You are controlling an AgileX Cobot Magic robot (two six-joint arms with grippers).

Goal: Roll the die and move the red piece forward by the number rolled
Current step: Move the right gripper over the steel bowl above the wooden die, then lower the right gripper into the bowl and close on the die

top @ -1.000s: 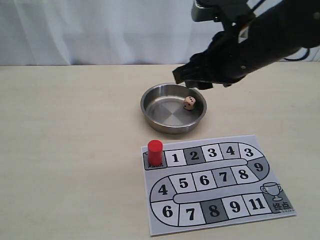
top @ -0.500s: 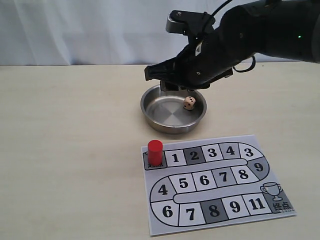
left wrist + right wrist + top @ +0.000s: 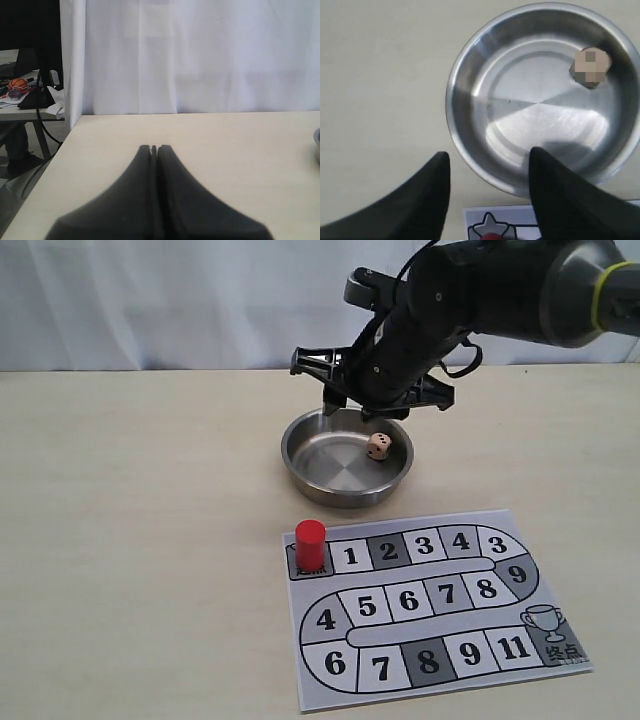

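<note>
The tan die [image 3: 378, 446] sits uncovered in the steel bowl, off to the right of my right gripper's open fingers, so I should move across and down to it next until they straddle the die.
The tan die [image 3: 378, 446] lies inside the steel bowl [image 3: 300, 475], near its far right wall. In the right wrist view the die [image 3: 590, 66] looks blurred, so its top face is unreadable there. My right gripper [image 3: 357, 405] hovers open and empty over the bowl, fingers pointing down. The same gripper [image 3: 489, 154] frames the bowl's rim [image 3: 451, 100] from above. The red piece [image 3: 310, 545] stands upright on the start square of the paper board [image 3: 440, 612]. Only its top [image 3: 491, 236] shows in the wrist view. My left gripper [image 3: 154, 148] is shut over bare table, empty.
The numbered board lies in front of the bowl, with a trophy square [image 3: 545, 625] at its right end. A white curtain [image 3: 150, 300] backs the table. The table's left edge [image 3: 55, 155] and a cluttered side desk [image 3: 22, 95] show in the left wrist view.
My right arm has swung left and turned downward over the bowl, with the gripper staying open. The die and the red piece have not moved.
</note>
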